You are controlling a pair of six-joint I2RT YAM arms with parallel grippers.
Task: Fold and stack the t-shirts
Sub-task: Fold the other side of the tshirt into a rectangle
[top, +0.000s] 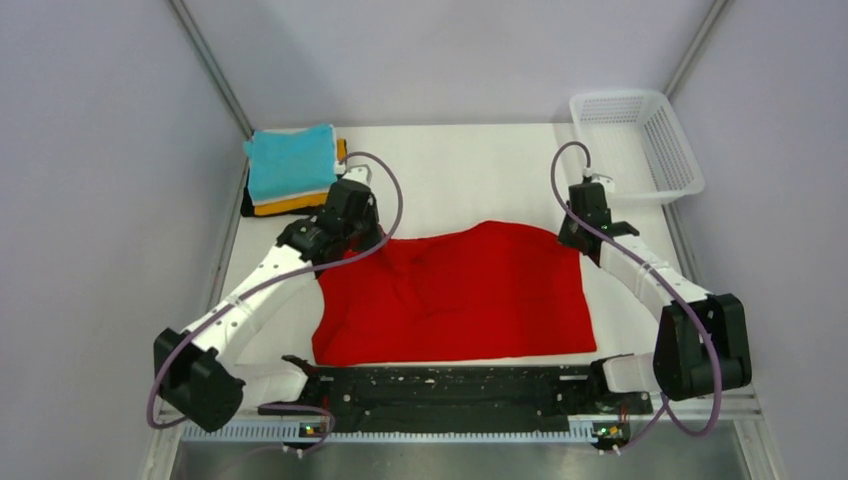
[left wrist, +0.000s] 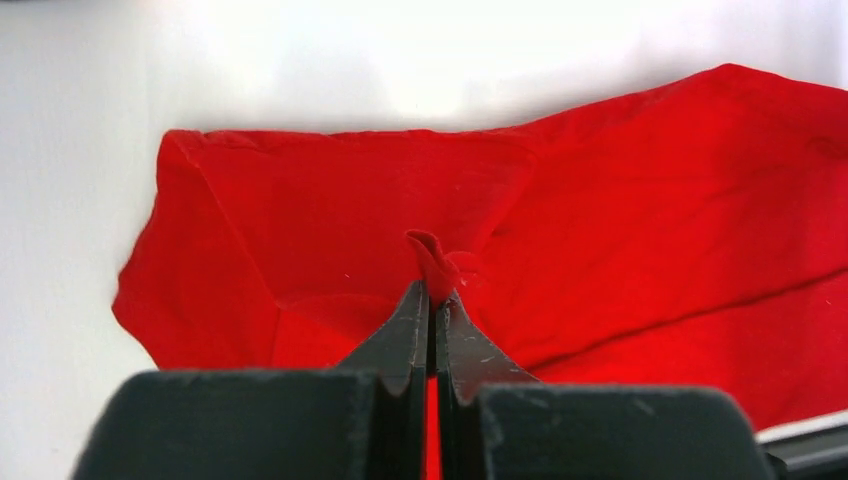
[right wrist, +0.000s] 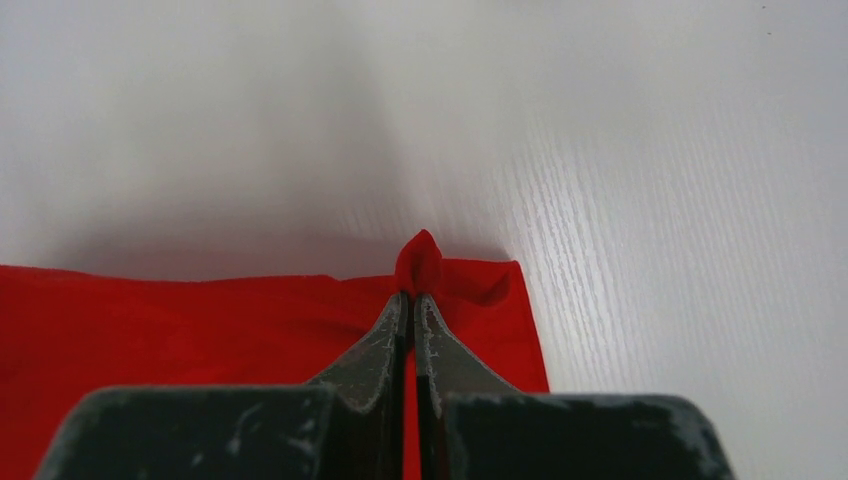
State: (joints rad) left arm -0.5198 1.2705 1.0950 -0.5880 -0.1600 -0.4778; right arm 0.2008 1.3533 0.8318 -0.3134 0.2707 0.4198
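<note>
My right gripper pinches the red t-shirt near the right end of its far edge (top: 490, 225) and my left gripper pinches it on the near side of that edge, so my left gripper should go on pulling toward the black bar (top: 375, 388) until the far edge lies straight.
A bright red t-shirt (top: 460, 295) lies spread on the white table. My left gripper (top: 352, 238) is shut on the shirt in from its far left corner; in the left wrist view (left wrist: 432, 292) a pinch of red cloth (left wrist: 432, 258) stands up between the shut jaws. My right gripper (top: 575, 235) is shut on the far right corner; in the right wrist view (right wrist: 411, 296) a small red fold (right wrist: 418, 262) sticks out above the jaws. A stack of folded shirts (top: 292, 168), turquoise on top with orange-yellow, white and black edges below, sits at the far left.
A white plastic mesh basket (top: 640, 142) stands at the far right corner. Grey walls close in the table (top: 460, 170) on the left, back and right. A black bar (top: 450, 385) between the arm bases runs along the near edge.
</note>
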